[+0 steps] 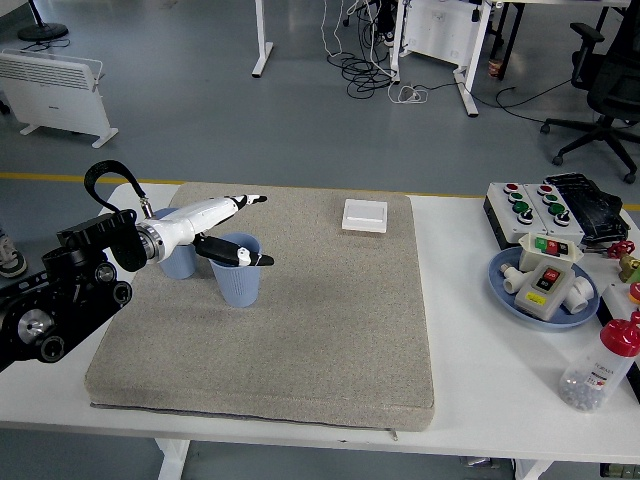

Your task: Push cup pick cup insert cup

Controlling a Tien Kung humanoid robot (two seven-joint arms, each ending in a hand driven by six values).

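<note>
The nearer blue cup (238, 283) narrows toward its base (240, 302), so it will sink into the other cup almost to the rim when I insert it.
Two blue cups stand upright on the grey mat (300, 340). One cup (238, 283) is at the mat's left middle. The other cup (178, 262) is just left of it, mostly hidden behind my left arm. My left hand (243, 230) reaches in from the left, above and across both cups, fingers spread. The thumb (240, 257) lies over the nearer cup's rim and the other fingers (245, 201) point right above it. It holds nothing. My right arm is out of view.
A white square switch (365, 215) lies at the mat's far edge. At the right stand a button box (545, 210), a blue plate (545, 288) with parts and a red-capped bottle (600, 368). The white table (500, 400) surrounds the mat.
</note>
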